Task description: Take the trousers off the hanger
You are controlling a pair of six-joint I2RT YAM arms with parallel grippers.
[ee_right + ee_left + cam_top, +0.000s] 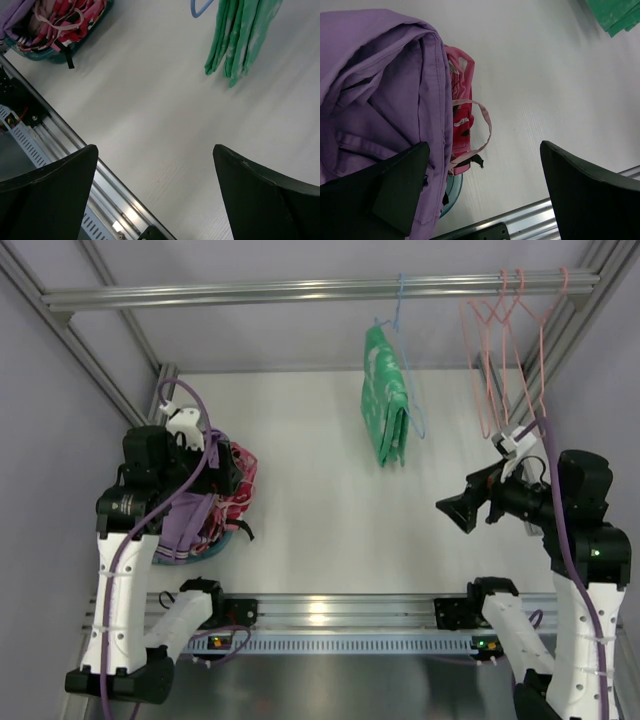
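Note:
I can see the light-blue hanger's side wire (408,368) clear of the green trousers, so my right gripper keeps rising toward that wire (416,400) until its fingers grip it.
The bright green trousers (385,400) hang folded over the light-blue wire hanger (416,405), whose hook sits on the overhead metal rail (250,290). My right gripper (456,511) is open and empty, to the right of and below the trousers, apart from them. Its wrist view (155,195) shows the trousers' lower ends (240,35) and a bit of the hanger (200,7) far ahead. My left gripper (232,478) is open and empty over a pile of clothes at the left. Its wrist view (485,192) shows a corner of the trousers (615,15).
A teal basket (232,533) at the left holds a purple cloth (375,85) and a red-pink patterned cloth (462,100). Several pink wire hangers (510,340) hang on the rail at the right. An aluminium rail (330,610) runs along the table's near edge.

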